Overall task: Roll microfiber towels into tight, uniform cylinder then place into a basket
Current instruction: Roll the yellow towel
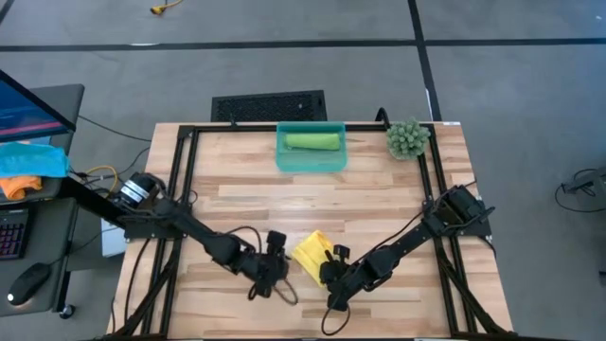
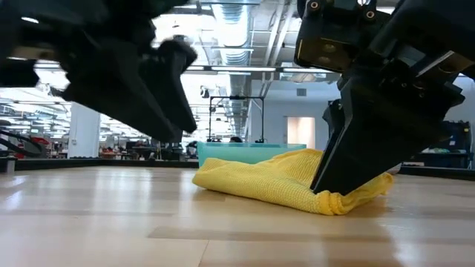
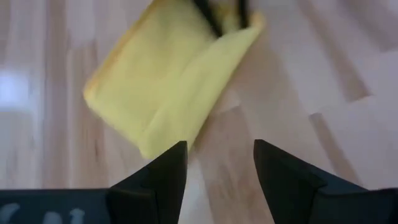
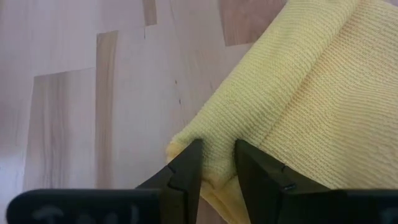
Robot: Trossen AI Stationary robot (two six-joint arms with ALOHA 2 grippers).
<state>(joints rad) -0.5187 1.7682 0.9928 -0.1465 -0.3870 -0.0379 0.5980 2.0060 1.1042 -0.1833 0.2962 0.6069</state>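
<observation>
The yellow towel's folded edge [image 2: 260,196] runs at an angle away from my right gripper, so next my left gripper pinches the folded edge's loose end [image 2: 204,180] and turns the towel straight before rolling.
A bright yellow microfiber towel [image 1: 311,253] lies loosely folded on the wooden table, near the front middle. My right gripper [image 1: 329,266] stands at its near right end and is shut on it. My left gripper [image 3: 219,163] hangs open just left of the towel, above the table and touching nothing. At the table's far middle sits the teal basket [image 1: 284,159], with a rolled light green towel [image 1: 312,141] lying inside it. My right gripper pinches a folded edge of the yellow towel at its near corner [image 4: 211,134] between its two fingers. The fingers [image 2: 335,174] slant down from above and from the right. The towel rests on the table, slack, bunched a little at the fingers.
A small green plant [image 1: 407,138] stands at the far right corner. A black grille panel [image 1: 269,104] lies beyond the table's far edge. Black frame rails run along the table's left and right sides. Bare wood lies between the yellow towel and the basket.
</observation>
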